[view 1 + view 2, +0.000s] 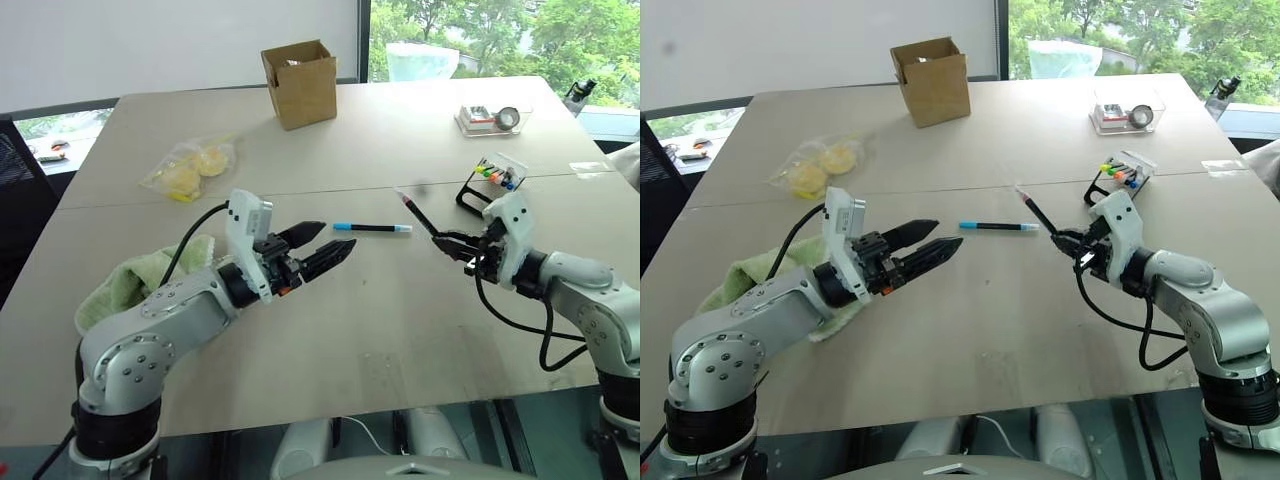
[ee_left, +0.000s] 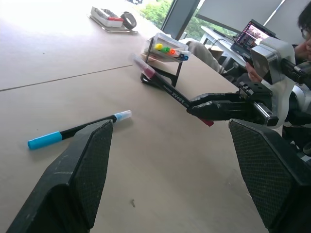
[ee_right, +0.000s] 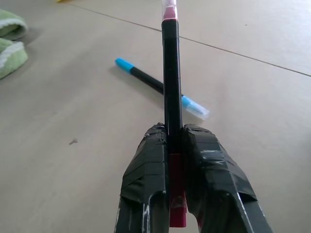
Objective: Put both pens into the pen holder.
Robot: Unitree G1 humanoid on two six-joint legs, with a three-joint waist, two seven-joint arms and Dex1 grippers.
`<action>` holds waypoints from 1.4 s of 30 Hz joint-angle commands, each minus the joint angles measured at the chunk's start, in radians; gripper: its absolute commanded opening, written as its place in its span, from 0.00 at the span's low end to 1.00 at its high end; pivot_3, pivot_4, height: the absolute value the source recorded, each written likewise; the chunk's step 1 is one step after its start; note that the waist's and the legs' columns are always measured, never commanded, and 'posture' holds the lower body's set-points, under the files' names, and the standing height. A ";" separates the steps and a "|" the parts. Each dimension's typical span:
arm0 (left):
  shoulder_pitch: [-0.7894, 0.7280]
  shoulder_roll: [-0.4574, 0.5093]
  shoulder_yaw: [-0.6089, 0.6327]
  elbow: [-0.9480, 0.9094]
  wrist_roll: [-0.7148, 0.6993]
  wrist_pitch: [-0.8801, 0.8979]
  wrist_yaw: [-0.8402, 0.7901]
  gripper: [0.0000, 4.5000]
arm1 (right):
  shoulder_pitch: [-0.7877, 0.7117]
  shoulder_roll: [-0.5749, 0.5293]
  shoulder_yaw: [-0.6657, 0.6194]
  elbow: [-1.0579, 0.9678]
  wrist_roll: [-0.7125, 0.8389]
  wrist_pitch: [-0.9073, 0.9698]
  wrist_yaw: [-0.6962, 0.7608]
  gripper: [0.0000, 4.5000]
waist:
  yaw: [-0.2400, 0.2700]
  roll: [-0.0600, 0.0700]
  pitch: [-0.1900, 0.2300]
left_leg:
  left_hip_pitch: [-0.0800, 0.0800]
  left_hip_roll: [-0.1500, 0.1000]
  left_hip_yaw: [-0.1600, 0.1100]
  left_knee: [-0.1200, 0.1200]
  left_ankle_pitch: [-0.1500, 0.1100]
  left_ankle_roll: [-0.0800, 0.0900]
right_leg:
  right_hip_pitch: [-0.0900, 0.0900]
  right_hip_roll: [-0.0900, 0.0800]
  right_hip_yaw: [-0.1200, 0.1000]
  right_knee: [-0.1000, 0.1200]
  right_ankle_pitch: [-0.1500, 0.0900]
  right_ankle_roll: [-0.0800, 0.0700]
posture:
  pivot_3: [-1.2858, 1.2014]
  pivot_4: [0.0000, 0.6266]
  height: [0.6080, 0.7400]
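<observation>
The magenta-ended pen's pale tip faces away from the pen holder. Next, I swing my right gripper to the right and turn that tip to face the coloured marker ends.
My right gripper is shut on the magenta-ended pen, holding it off the table with its pale tip slanting up and away; the right wrist view shows the barrel clamped between the fingers. The blue-ended pen lies flat on the table between my two grippers. My left gripper hovers open just left of it, holding nothing. The pen holder, a small clear box on a black looped stand with coloured marker ends inside, stands behind the right gripper.
A brown cardboard box stands at the back middle and a flat clear tray with a tape roll at the back right. A bag of yellow items and a green towel lie on the left. A person sits beyond the table.
</observation>
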 commanded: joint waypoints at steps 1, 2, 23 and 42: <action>-0.014 0.040 -0.018 -0.040 0.037 -0.026 -0.048 0.87 | -0.124 0.013 -0.142 0.080 0.064 0.201 -0.099 0.01 | -0.001 0.000 0.000 | 0.000 0.000 0.000 0.000 0.000 0.000 | 0.000 0.000 0.000 0.000 0.000 0.000 | 0.52 0.24 1.00; -0.012 0.052 -0.018 -0.050 0.046 -0.031 -0.064 0.87 | -0.167 0.022 -0.180 0.105 0.092 0.262 -0.118 0.01 | -0.001 0.000 0.000 | 0.000 0.000 0.000 0.000 0.000 0.000 | 0.000 0.000 0.000 0.000 0.000 0.000 | 0.52 0.24 1.00; 0.077 0.116 -0.003 -0.125 0.139 -0.123 -0.141 0.87 | -0.490 0.360 -0.832 0.342 0.654 0.662 -1.042 0.01 | -0.017 0.001 0.000 | -0.011 0.000 0.006 -0.001 0.000 0.000 | -0.015 0.000 0.005 0.004 0.000 0.000 | 0.52 0.24 1.00; 0.018 0.122 -0.027 -0.063 0.158 -0.121 -0.208 0.87 | -0.245 0.366 -0.481 0.151 1.445 -0.056 -1.765 0.01 | -0.035 0.001 -0.001 | -0.008 0.001 0.010 0.001 0.001 0.001 | -0.015 0.005 0.007 0.008 0.001 0.001 | 0.52 0.24 1.00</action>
